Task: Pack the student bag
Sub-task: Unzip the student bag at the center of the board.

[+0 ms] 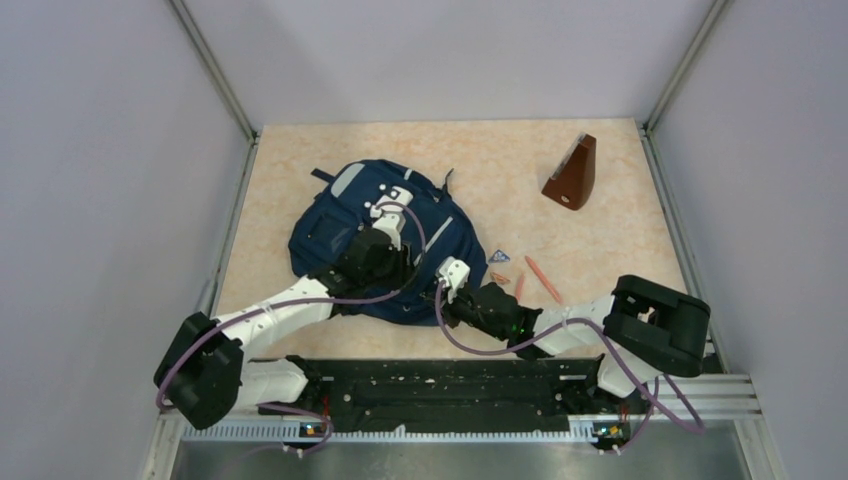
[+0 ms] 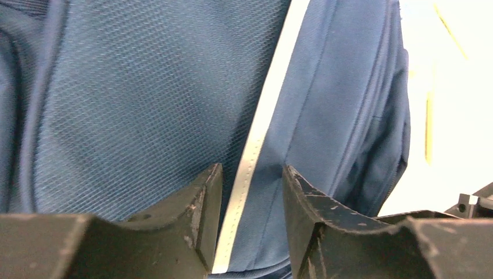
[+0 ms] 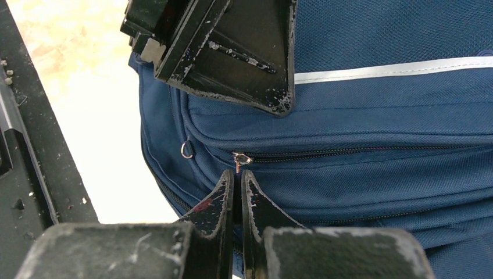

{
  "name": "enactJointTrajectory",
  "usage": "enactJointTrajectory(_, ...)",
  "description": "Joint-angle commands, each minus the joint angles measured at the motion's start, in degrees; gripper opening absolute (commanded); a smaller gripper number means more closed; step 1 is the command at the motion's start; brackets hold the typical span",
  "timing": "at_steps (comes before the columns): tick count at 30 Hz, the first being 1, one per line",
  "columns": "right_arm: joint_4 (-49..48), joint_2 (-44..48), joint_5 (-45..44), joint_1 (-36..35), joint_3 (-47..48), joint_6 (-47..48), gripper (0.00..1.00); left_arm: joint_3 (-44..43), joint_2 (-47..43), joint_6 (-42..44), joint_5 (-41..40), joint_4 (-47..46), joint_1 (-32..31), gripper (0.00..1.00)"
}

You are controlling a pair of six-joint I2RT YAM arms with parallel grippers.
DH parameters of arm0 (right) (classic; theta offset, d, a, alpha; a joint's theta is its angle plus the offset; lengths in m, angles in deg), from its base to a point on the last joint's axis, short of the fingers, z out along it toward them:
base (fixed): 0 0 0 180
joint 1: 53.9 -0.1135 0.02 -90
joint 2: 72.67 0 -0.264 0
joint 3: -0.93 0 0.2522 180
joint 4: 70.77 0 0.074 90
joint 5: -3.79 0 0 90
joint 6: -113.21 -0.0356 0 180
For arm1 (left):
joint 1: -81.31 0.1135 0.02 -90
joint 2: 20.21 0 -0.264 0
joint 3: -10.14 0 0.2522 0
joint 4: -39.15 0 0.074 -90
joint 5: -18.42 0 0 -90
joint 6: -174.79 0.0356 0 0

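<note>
I should open my left gripper, which is at the bag's grey stripe, back from the zipper. Then I should grab the bag's edge next to the zipper to lift it.
The student bag, navy blue with grey stripes, lies flat on the table's left-centre. My left gripper presses down on its top; in the left wrist view the jaws stand narrowly apart with a grey stripe and creased blue fabric lying between them. My right gripper is at the bag's near right edge. In the right wrist view it is shut on the tab of a metal zipper pull at the end of an opened zipper. The left gripper's fingers show just above it.
Orange pencils and a small blue triangular piece lie on the table right of the bag. A brown wedge-shaped object stands at the back right. Grey walls enclose the table; a black rail runs along the near edge.
</note>
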Motion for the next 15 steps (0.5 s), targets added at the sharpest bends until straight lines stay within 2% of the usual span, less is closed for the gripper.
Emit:
enactJointTrajectory(1, -3.49, -0.11, -0.01, -1.34, 0.78, -0.98, 0.0, 0.44, 1.5, -3.28, 7.64, -3.97, -0.02, 0.44)
enactJointTrajectory(6, -2.61, -0.33, -0.63, -1.34, 1.45, -0.46, 0.0, 0.6, 2.82, -4.44, 9.74, -5.17, -0.04, 0.36)
enactJointTrajectory(11, -2.52, -0.52, -0.66, -1.37, 1.52, -0.21, 0.0, 0.81, 2.8, -5.95, 8.37, -5.69, -0.01, 0.14)
enactJointTrajectory(13, -3.53, -0.9, -0.93, -1.75, 1.31, 0.28, 0.0, 0.83, 2.54, -6.83, 6.78, -7.32, -0.06, 0.03)
enactJointTrajectory(15, -3.73, -1.57, -1.97, -2.69, 1.26, 1.54, 0.0, 1.02, 2.11, -8.61, 6.29, -9.44, 0.01, 0.0)
